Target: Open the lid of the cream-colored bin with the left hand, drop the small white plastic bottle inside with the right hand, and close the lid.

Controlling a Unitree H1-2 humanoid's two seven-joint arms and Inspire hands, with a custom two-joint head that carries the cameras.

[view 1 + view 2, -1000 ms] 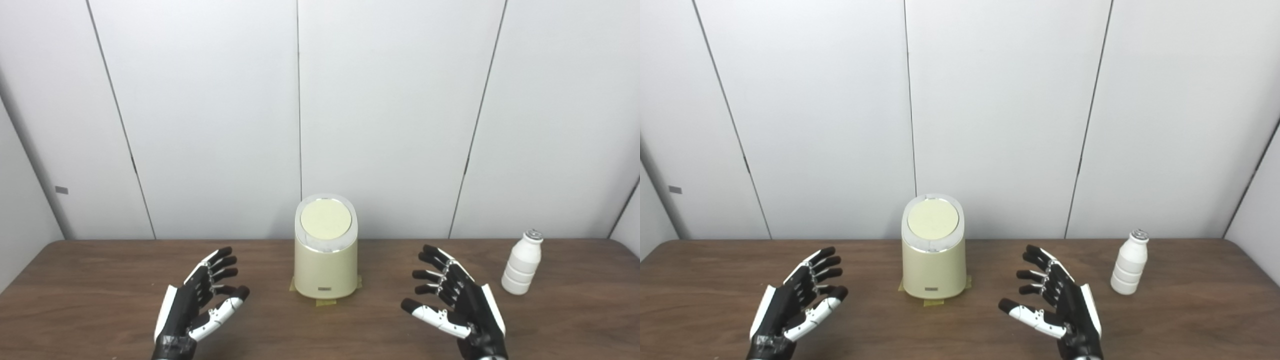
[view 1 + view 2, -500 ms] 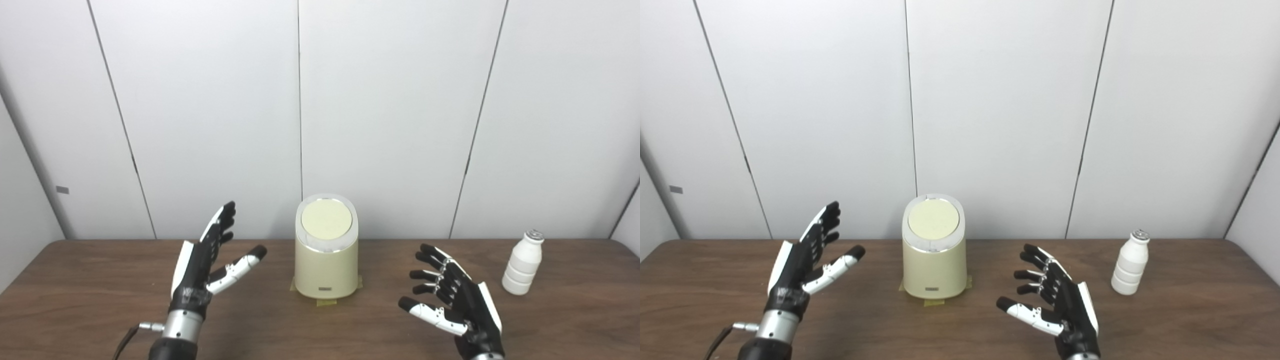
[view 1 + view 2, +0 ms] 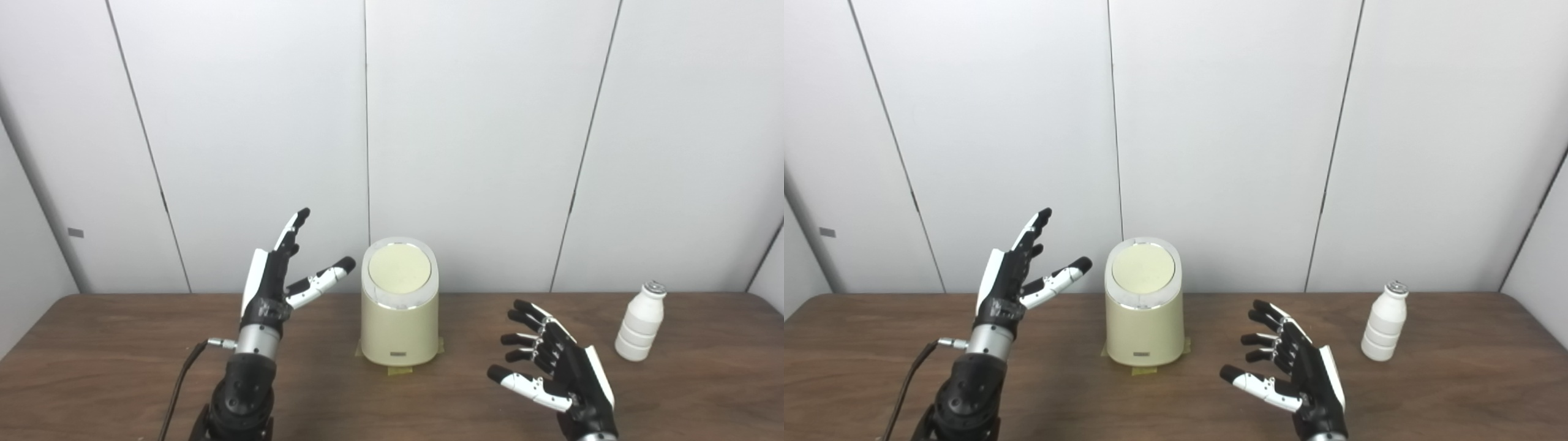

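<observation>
The round lid [image 3: 400, 269] slants down toward the robot, so I expect the lid to swing up about its far edge [image 3: 398, 245] and stay upright when the robot opens it.
The cream-colored bin [image 3: 399, 324] stands at the middle of the table with its round lid [image 3: 399, 269] shut. My left hand [image 3: 275, 278] is raised to the left of the bin at lid height, open, its thumb pointing at the lid but apart from it. A small white plastic bottle [image 3: 640, 323] stands upright at the far right. Low over the table between bin and bottle, my right hand [image 3: 554, 367] is open with spread fingers, holding nothing.
The brown wooden table [image 3: 110, 367] ends at a white panelled wall [image 3: 478, 135] just behind the bin. Yellow tape [image 3: 398, 370] shows under the bin's base. A cable [image 3: 180, 380] hangs from my left wrist.
My left hand has risen and moved forward and right, from low over the table to beside the bin's lid. The right hand has barely moved. Bin and bottle have not moved.
</observation>
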